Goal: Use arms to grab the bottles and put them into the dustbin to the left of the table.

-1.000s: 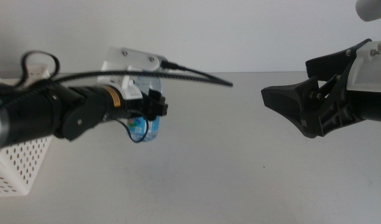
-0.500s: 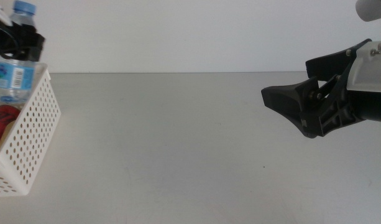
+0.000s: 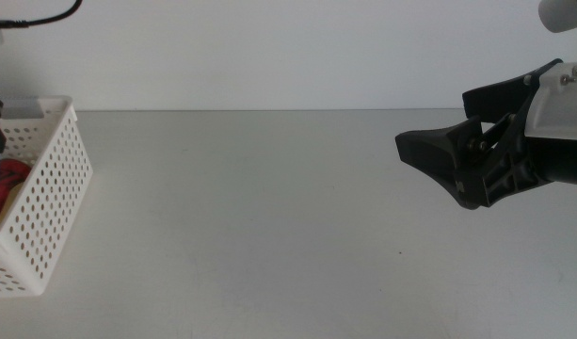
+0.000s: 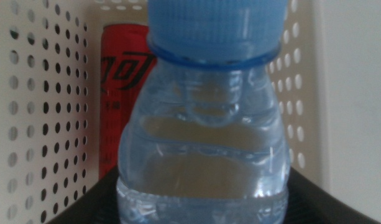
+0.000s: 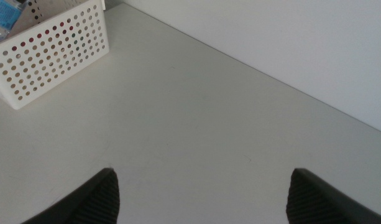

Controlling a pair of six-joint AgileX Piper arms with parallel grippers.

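Observation:
My left gripper should go on moving the clear water bottle (image 4: 204, 134) inward, as it is inside the white dustbin's rim and in line with the red soda can (image 4: 119, 93), before it lets go of it there.
A clear water bottle (image 4: 202, 155) with a blue cap (image 4: 215, 25) fills the left wrist view. My left gripper (image 4: 202, 202) is shut on it, a dark jaw on each side of its body. It hangs inside the white perforated dustbin (image 4: 47, 93), where a red soda can (image 4: 119, 81) lies behind it. In the middle view the dustbin (image 3: 53, 188) stands at the table's left edge with the red can (image 3: 8, 174) showing inside; the left arm is almost out of that picture. My right gripper (image 3: 429, 155) waits open above the table's right side, holding nothing.
The light-grey table (image 3: 269, 217) stretches bare between the dustbin and the right gripper. A black cable (image 3: 34, 17) loops at the upper left. The right wrist view shows the dustbin (image 5: 53, 50) far across the table (image 5: 196, 112).
The left arm has carried the water bottle left from the table's middle to the dustbin and lowered it inside, leaving the middle view. The right arm has stayed still.

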